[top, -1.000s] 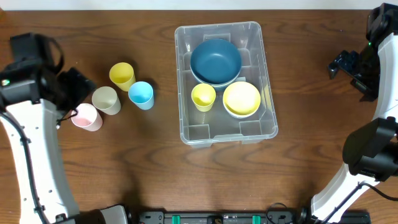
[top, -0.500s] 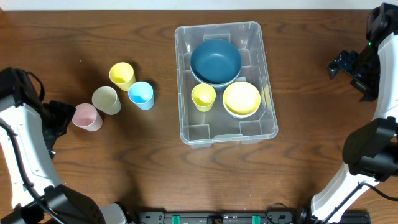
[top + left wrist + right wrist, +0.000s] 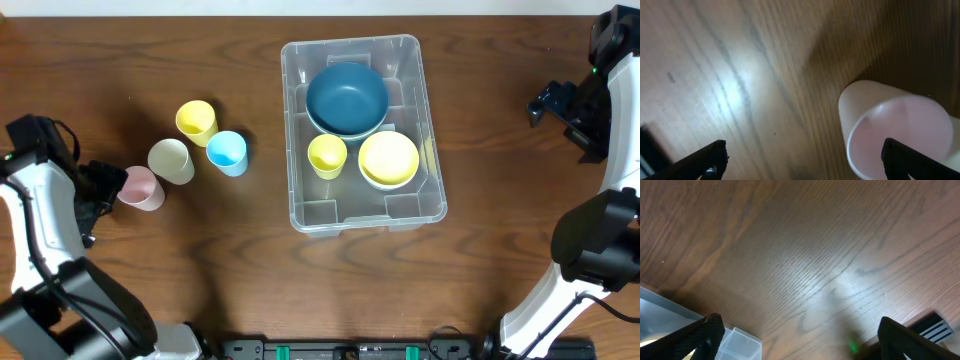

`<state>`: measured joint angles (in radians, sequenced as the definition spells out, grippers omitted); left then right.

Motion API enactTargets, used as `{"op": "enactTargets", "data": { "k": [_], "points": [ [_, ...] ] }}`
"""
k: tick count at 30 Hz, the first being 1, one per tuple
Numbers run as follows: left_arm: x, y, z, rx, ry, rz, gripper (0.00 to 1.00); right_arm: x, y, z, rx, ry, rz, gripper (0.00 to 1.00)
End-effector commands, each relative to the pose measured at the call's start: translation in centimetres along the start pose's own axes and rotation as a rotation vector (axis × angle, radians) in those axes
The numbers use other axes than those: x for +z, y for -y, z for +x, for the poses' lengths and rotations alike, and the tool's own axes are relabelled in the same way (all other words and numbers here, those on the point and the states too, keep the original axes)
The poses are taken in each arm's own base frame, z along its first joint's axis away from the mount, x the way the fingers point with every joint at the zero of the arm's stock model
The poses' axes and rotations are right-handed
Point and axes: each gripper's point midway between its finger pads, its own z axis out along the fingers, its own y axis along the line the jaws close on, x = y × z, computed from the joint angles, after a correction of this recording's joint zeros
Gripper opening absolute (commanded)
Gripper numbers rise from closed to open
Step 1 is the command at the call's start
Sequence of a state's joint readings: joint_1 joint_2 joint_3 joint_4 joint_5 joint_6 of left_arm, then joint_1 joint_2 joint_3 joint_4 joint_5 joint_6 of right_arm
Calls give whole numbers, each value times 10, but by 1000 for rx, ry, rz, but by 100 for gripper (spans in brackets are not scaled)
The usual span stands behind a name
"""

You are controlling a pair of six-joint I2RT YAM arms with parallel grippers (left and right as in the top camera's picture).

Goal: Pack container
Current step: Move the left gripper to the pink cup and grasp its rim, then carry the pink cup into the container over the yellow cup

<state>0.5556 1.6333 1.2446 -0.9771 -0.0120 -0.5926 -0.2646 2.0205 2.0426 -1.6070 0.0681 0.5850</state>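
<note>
I should keep my left gripper closing in, one finger at the pink cup's opening (image 3: 905,129) and the other outside the cup's side, until both pinch the cup's rim (image 3: 849,146).
The clear plastic container (image 3: 365,212) sits mid-table and holds a dark blue bowl (image 3: 346,98), a yellow bowl (image 3: 388,158) and a yellow cup (image 3: 327,155). To its left, on the wood, stand a yellow cup (image 3: 196,120), a blue cup (image 3: 227,151), a beige cup (image 3: 170,159) and a pink cup (image 3: 139,187). My left gripper (image 3: 101,188) is open just left of the pink cup. In the left wrist view the pink cup (image 3: 890,127) lies under one finger, and the gripper (image 3: 805,160) holds nothing. My right gripper (image 3: 553,103) hangs open and empty to the right of the container.
A corner of the container (image 3: 740,342) shows at the lower left of the right wrist view, with the right gripper (image 3: 800,337) over bare brown wood. The table's far edge runs along the top of the overhead view.
The left arm has swung down and to the left, bringing its gripper from above the cups to beside the pink cup. The cups and the right arm have not moved.
</note>
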Motion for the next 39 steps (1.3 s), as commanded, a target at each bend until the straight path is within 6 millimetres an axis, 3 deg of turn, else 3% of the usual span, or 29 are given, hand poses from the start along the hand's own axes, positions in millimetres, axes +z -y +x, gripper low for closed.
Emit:
{"op": "enactTargets", "data": {
  "k": [1,21,29,32,36,39],
  "points": [
    [14,6,3,47,-46,16,98,-5,4,-1,18,16,2,99],
    [45,9,7,52,-92,3,97,-5,4,-2,18,16,2,99],
    [47,9,8,52,-92,3,39,-5,4,-2,18,16,2,99],
    [47,9,8,52,-93,2,31,-5,4,-2,18,16,2,99],
    [47,9,8,52,-92,3,11,-5,4,-2,18,16,2,99],
    [47,9,8,51,-92,3,6,-5,4,-2,18,16,2,99]
  ]
}}
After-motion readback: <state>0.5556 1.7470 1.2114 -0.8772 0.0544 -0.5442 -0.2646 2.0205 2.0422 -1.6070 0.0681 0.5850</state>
